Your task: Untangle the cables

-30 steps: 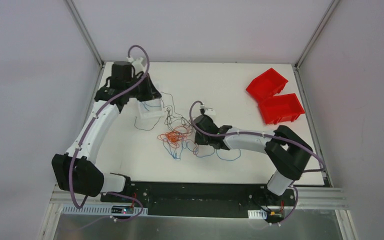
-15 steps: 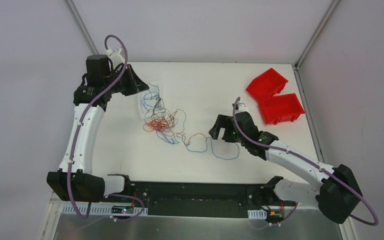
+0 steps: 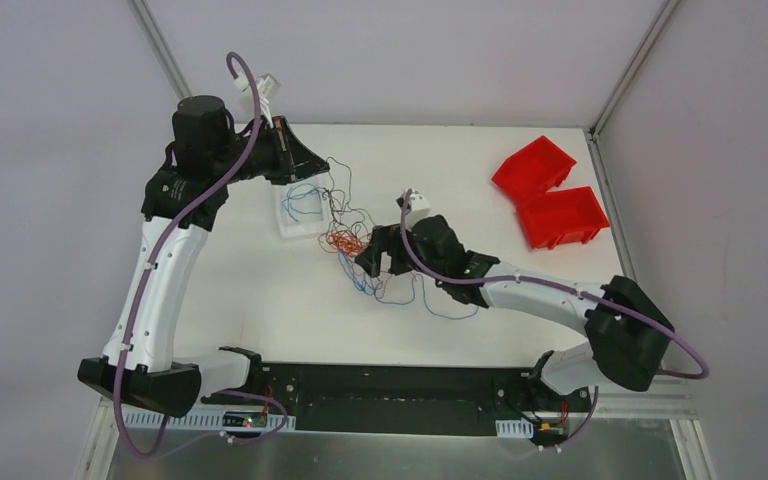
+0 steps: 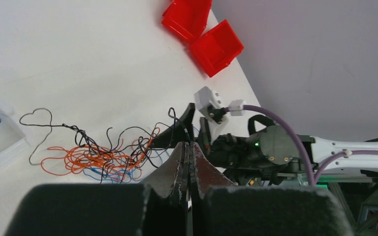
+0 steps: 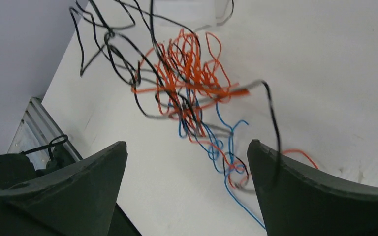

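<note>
Black cables in the robot's left gripper are wound into the orange wires point(image 3: 343, 242) beside the white tray, so the robot's right gripper should take hold of the tangle point(image 3: 359, 236) and pull it away.
The cables point(image 3: 346, 242) are a tangle of orange, blue and black wires mid-table, with blue loops point(image 3: 447, 303) trailing toward the near right. My left gripper point(image 3: 322, 168) is raised at the back left and shut on thin black strands that climb to it from the tangle. The left wrist view shows the left gripper point(image 4: 187, 145) with jaws pressed together, a black cable point(image 4: 176, 117) at their tips and the tangle point(image 4: 94, 156) below. My right gripper point(image 3: 381, 266) is open just right of the tangle. In its own view the right gripper point(image 5: 187, 147) faces the cables point(image 5: 189, 81); a black strand point(image 5: 271, 123) drapes by its right finger.
A small white tray point(image 3: 285, 222) holding a blue wire lies under the left gripper. Two red bins point(image 3: 550, 195) stand at the back right, the same red bins point(image 4: 202, 32) appearing far off in the left wrist view. Grey walls enclose the table.
The right gripper opened, swung out to the right, then came back beside the tangle. The left arm drew back and lifted its black strands; the tangle shifted left, then back toward the middle.
</note>
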Controlling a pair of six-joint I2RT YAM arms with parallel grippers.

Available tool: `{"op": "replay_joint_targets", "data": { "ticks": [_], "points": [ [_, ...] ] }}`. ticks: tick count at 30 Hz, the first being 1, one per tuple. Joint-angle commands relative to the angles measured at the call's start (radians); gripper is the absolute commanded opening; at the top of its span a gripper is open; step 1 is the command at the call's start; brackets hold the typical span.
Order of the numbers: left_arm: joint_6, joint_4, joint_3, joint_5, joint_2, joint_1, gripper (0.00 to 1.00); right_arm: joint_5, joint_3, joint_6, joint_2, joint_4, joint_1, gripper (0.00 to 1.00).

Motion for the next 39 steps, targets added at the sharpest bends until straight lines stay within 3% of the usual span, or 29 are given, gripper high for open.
{"op": "replay_joint_targets", "data": {
  "ticks": [1,3,4,5,8,9,16,20,22,27,29,30,31,34,37,39],
  "points": [
    [-0.067,0.072,0.047,0.022,-0.041,-0.034,0.00,0.121,0.140,-0.056,0.099,0.092,0.018,0.97],
    [-0.089,0.100,0.040,0.013,-0.046,-0.036,0.00,0.198,0.185,-0.063,0.142,0.064,0.019,0.94],
    [-0.098,0.110,0.041,0.013,-0.045,-0.037,0.00,0.243,0.196,-0.057,0.157,0.062,0.018,0.87],
    [-0.106,0.116,0.045,0.014,-0.044,-0.036,0.00,0.282,0.198,-0.045,0.168,0.059,0.017,0.72],
    [-0.108,0.121,0.065,-0.031,-0.045,-0.035,0.00,0.375,0.159,0.014,0.159,0.054,0.017,0.11],
    [-0.099,0.120,0.068,-0.067,-0.054,-0.031,0.00,0.408,0.131,0.037,0.145,0.053,0.016,0.00],
    [0.063,-0.044,0.141,-0.479,-0.083,0.035,0.00,0.469,-0.120,0.199,-0.044,-0.077,-0.071,0.00],
    [0.109,-0.112,0.159,-0.621,-0.074,0.088,0.00,0.491,-0.199,0.268,-0.189,-0.317,-0.184,0.00],
    [0.118,-0.116,0.147,-0.648,-0.079,0.108,0.00,0.487,-0.212,0.269,-0.268,-0.443,-0.265,0.00],
    [0.136,-0.122,0.113,-0.716,-0.081,0.118,0.00,0.459,-0.215,0.213,-0.420,-0.552,-0.377,0.00],
    [0.133,-0.120,0.098,-0.641,-0.071,0.119,0.00,0.403,-0.195,0.152,-0.460,-0.556,-0.385,0.00],
    [0.134,-0.112,0.090,-0.509,-0.061,0.119,0.00,0.356,-0.187,0.111,-0.478,-0.546,-0.384,0.00],
    [0.132,-0.100,0.078,-0.382,-0.046,0.118,0.04,0.308,-0.177,0.077,-0.492,-0.536,-0.383,0.00],
    [0.076,-0.039,0.016,-0.126,-0.002,0.083,0.51,0.211,-0.110,0.013,-0.497,-0.558,-0.384,0.00],
    [0.093,0.022,-0.083,-0.181,0.001,-0.064,0.91,0.160,-0.023,-0.027,-0.472,-0.628,-0.383,0.00],
    [0.098,0.085,-0.145,-0.231,-0.001,-0.153,0.99,0.124,0.035,-0.043,-0.452,-0.675,-0.384,0.00]
  ]
}}
